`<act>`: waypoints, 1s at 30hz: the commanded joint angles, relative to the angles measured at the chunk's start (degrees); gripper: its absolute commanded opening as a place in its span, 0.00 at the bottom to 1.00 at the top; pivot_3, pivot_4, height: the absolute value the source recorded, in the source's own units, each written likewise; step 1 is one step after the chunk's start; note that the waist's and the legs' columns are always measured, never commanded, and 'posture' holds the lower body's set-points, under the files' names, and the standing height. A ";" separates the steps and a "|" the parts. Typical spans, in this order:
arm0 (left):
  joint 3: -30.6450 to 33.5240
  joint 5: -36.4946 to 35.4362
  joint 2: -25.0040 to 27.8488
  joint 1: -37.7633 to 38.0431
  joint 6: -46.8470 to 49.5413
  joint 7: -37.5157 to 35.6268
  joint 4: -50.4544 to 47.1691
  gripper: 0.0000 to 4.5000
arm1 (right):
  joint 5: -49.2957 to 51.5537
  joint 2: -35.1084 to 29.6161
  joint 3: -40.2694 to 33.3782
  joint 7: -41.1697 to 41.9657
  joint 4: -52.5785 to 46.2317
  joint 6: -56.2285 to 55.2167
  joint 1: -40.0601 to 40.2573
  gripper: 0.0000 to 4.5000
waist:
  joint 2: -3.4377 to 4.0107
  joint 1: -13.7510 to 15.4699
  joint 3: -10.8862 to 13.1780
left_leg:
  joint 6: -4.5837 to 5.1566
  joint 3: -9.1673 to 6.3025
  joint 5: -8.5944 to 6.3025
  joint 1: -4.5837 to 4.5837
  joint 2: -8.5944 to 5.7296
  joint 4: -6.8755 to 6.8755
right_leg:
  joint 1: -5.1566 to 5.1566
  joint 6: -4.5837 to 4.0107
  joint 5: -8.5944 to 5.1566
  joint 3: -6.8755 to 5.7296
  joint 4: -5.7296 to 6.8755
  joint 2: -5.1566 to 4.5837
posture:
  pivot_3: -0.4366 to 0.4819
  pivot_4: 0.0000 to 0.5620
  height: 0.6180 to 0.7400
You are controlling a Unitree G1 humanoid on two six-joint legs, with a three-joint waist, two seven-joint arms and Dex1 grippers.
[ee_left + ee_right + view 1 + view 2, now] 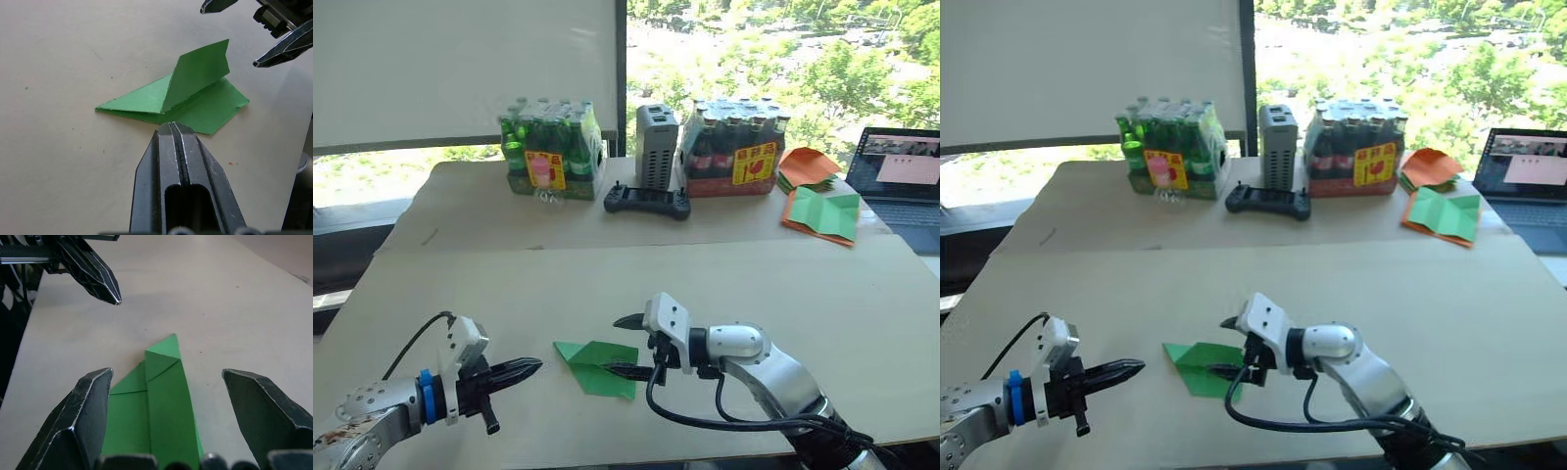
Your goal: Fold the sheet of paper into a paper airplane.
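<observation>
Long creases [148, 406] lead toward the tip of the green paper [597, 370], so the paper will keep straight when the robot's right gripper raises the paper's wide end.
The bright green sheet of paper [592, 364] lies on the near part of the table, folded into a pointed wedge with its tip toward my left. In the left wrist view one flap of the paper [198, 73] stands up at an angle. My right gripper [628, 346] is open at the wide end of the wedge, and the paper [166, 406] runs between its two fingers [83, 416]. My left gripper [530, 368] is shut and empty. It points at the wedge's tip from a short way off, not touching it.
At the table's far side stand a pack of green bottles [553, 147], a grey box [656, 145], a black controller [646, 201] and a pack of dark bottles [732, 147]. Orange papers [808, 164] and an orange-edged green sheet [822, 215] lie far right, beside a laptop [901, 171].
</observation>
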 commanded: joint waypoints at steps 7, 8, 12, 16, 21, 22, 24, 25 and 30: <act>-0.23 -2.20 0.46 -1.65 1.90 2.15 -3.69 0.00 | 0.30 -1.43 0.73 2.36 2.78 0.80 -2.15 0.88 | -0.02 0.05 0.02 | -0.18 1.12 0.03 0.06 0.89 -0.31 | -0.34 -0.13 0.02 0.93 0.12 0.69 | 0.48 0.27 0.81; -0.28 -2.31 0.50 -1.80 2.10 2.33 -3.82 0.00 | 0.29 -1.46 0.74 2.36 3.15 1.02 -2.18 0.88 | -0.03 0.02 0.02 | -0.19 1.18 0.02 0.08 0.93 -0.32 | -0.37 -0.13 0.02 1.00 0.13 0.75 | 0.48 0.27 0.81; -0.25 -3.57 0.72 -2.79 3.37 3.39 -4.58 0.00 | 0.45 -0.69 0.65 2.27 5.61 0.97 -2.47 0.88 | -0.03 -0.06 0.02 | -0.20 1.32 -0.05 0.08 1.00 -0.32 | -0.51 -0.14 0.02 1.21 0.12 0.88 | 0.48 0.27 0.81; -0.56 -4.27 0.65 -3.22 4.25 4.00 -5.29 0.00 | 1.86 0.16 0.44 2.43 4.89 1.74 -2.28 0.69 | -0.03 -0.05 0.02 | -0.15 1.47 -0.08 0.08 0.99 -0.32 | -0.55 -0.14 0.03 1.33 0.08 0.88 | 0.48 0.27 0.81; -0.39 -4.66 0.90 -3.60 4.61 4.40 -5.25 0.00 | 1.93 -0.27 0.87 2.91 3.75 2.50 -1.66 0.35 | -0.03 0.03 0.02 | -0.14 1.53 -0.10 0.08 1.01 -0.32 | -0.58 -0.14 0.03 1.38 0.08 0.91 | 0.48 0.27 0.81; -0.49 -4.72 0.95 -3.69 4.68 4.48 -5.29 0.00 | 1.68 -0.34 1.22 3.03 3.63 2.34 -1.53 0.23 | -0.03 0.03 0.02 | -0.14 1.54 -0.10 0.08 1.01 -0.32 | -0.58 -0.14 0.03 1.38 0.08 0.91 | 0.48 0.27 0.81; -0.57 -4.90 0.99 -3.76 4.79 4.59 -5.38 0.00 | 1.42 -0.36 1.56 3.08 3.43 2.18 -1.37 0.08 | -0.03 0.01 0.02 | -0.13 1.55 -0.11 0.08 1.01 -0.32 | -0.59 -0.14 0.03 1.38 0.09 0.91 | 0.48 0.27 0.81; -0.52 -5.01 0.99 -3.81 4.82 4.68 -5.41 0.00 | 1.11 -0.49 1.83 3.12 3.35 1.92 -1.36 0.01 | -0.03 0.00 0.02 | -0.13 1.56 -0.11 0.08 1.01 -0.32 | -0.60 -0.14 0.03 1.39 0.09 0.91 | 0.48 0.27 0.81; -0.15 -5.78 1.00 -4.65 5.29 5.17 -5.18 0.00 | 0.59 0.07 1.73 2.74 3.17 -0.45 -1.69 0.00 | -0.03 0.03 0.02 | -0.13 1.58 -0.11 0.08 1.01 -0.32 | -0.62 -0.14 0.03 1.41 0.09 0.92 | 0.48 0.27 0.81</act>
